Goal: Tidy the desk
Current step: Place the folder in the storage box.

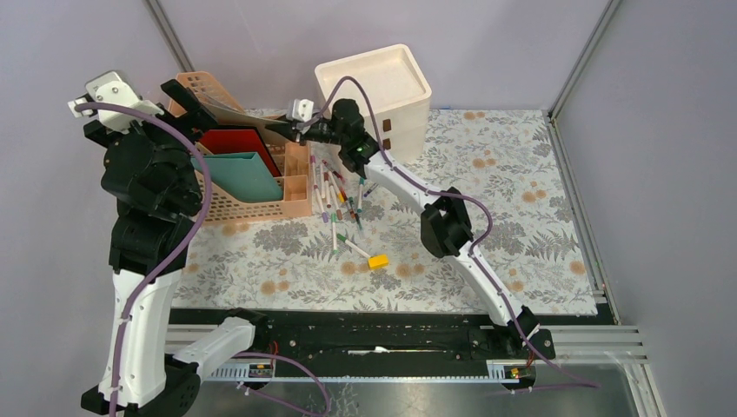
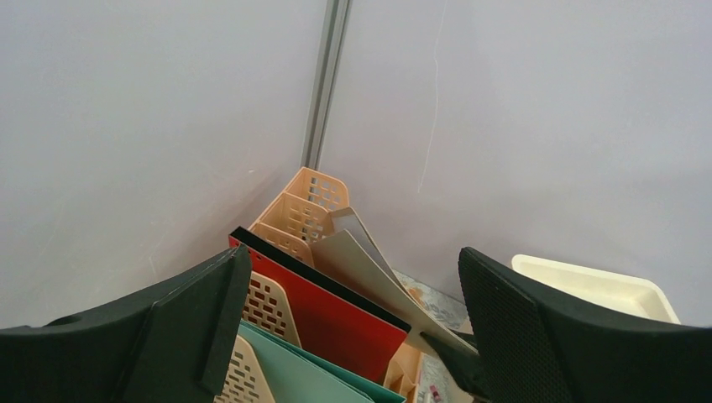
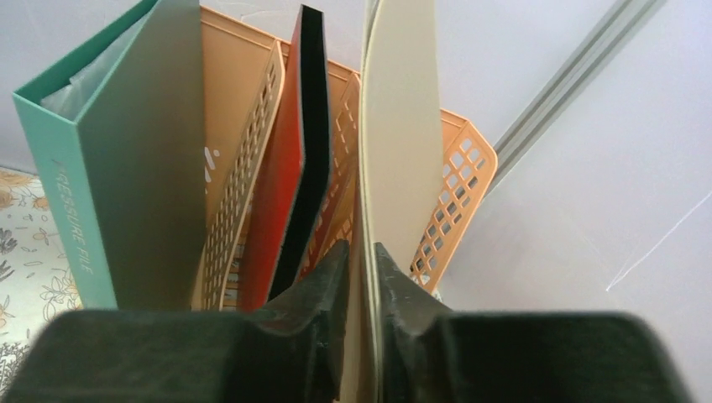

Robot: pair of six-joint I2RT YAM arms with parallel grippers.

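Observation:
The beige folder (image 2: pixel 366 274) is leaning at a slant in the orange file rack, so the robot's right gripper should open and its left gripper should raise the folder by its gaping end (image 2: pixel 338 227).
The desk (image 1: pixel 521 217) has a fern-print cloth. An orange file rack (image 1: pixel 261 204) stands at its back left and holds a teal folder (image 1: pixel 243 174) and a red folder (image 1: pixel 239 148). My right gripper (image 1: pixel 285 129) is shut on the edge of a beige folder (image 1: pixel 248 113), which stands tilted in the rack's rear slot. In the right wrist view the gripper (image 3: pixel 361 260) clamps the beige folder (image 3: pixel 403 126) beside the red folder (image 3: pixel 281 185) and the teal folder (image 3: pixel 126 168). My left gripper (image 1: pixel 195 104) is open and empty above the rack. In its view (image 2: pixel 353 260) the jaws straddle the folders without touching them.
A cream box (image 1: pixel 374 91) stands at the back centre. Several markers (image 1: pixel 339 195) lie scattered right of the rack, and a yellow block (image 1: pixel 378 261) lies nearer the front. Grey walls close off the back and sides. A black rail (image 1: pixel 374 334) runs along the front.

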